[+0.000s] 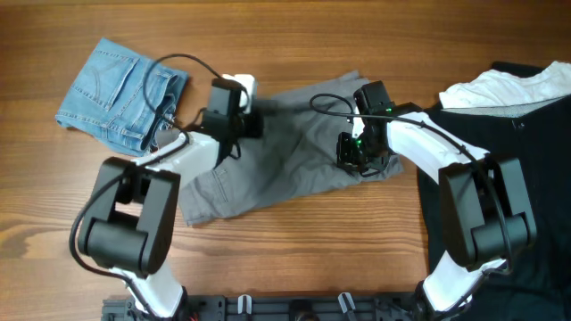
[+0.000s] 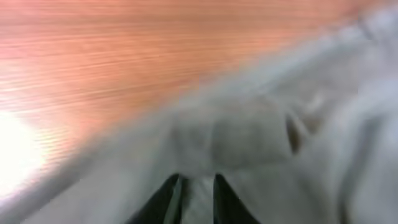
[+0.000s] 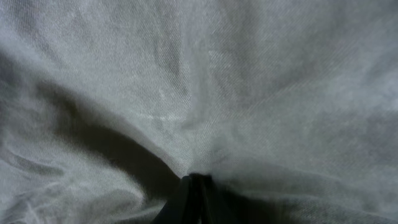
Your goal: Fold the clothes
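The grey shorts' cloth is pinched by my right gripper well inside their edge, so the gripper should back away and grab the edge next to the black garment.
The grey shorts lie spread across the middle of the wooden table. My left gripper sits at their upper left edge. In the left wrist view its fingers are pinched on a fold of the grey cloth. My right gripper rests on the shorts' right part. In the right wrist view its fingers are shut on a bunch of the grey cloth, which fills the view.
Frayed light-blue denim shorts lie at the back left. A large black garment covers the right side of the table, with a white cloth on its top. Bare wood shows in front.
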`<act>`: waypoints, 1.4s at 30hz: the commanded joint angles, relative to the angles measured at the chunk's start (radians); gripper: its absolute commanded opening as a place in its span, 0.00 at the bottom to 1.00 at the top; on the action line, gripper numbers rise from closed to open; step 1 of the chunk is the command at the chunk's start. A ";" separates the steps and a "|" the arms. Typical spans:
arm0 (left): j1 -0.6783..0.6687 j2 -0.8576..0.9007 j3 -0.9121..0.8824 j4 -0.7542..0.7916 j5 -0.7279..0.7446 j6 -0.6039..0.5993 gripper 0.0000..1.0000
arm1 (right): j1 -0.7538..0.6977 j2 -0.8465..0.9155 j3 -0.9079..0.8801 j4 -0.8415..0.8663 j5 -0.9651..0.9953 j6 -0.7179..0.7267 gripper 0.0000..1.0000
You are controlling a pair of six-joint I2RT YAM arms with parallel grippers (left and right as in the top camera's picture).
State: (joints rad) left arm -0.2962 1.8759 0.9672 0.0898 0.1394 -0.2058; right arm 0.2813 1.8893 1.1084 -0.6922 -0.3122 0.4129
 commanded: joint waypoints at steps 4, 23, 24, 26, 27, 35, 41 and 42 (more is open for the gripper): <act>0.224 -0.034 0.166 -0.092 0.135 -0.084 0.20 | 0.003 0.019 -0.007 -0.013 0.069 -0.020 0.10; 0.014 0.210 0.251 0.081 -0.059 0.031 0.07 | 0.003 0.019 -0.007 -0.010 0.069 -0.018 0.13; 0.055 0.209 0.294 0.068 -0.049 0.010 0.07 | 0.003 0.019 -0.007 -0.018 0.069 -0.018 0.13; 0.113 0.197 0.386 -0.039 0.011 0.019 0.06 | 0.003 0.019 -0.007 -0.033 0.069 -0.018 0.14; 0.138 0.184 0.442 -0.125 0.063 0.041 0.06 | 0.003 0.019 -0.007 -0.039 0.069 -0.018 0.14; 0.132 -0.001 0.557 -0.947 0.109 0.101 0.15 | -0.019 -0.143 0.124 -0.115 0.080 -0.093 0.07; 0.180 0.057 0.320 -0.759 0.004 0.085 0.17 | -0.023 -0.121 0.129 0.316 0.080 -0.035 0.04; 0.189 0.063 0.301 -0.728 0.004 0.079 0.17 | -0.023 -0.084 0.129 0.341 0.080 -0.036 0.04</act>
State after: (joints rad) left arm -0.1352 1.9091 1.3323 -0.6922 0.1757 -0.1112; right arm 0.2527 1.7164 1.2369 -0.3820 -0.2451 0.3664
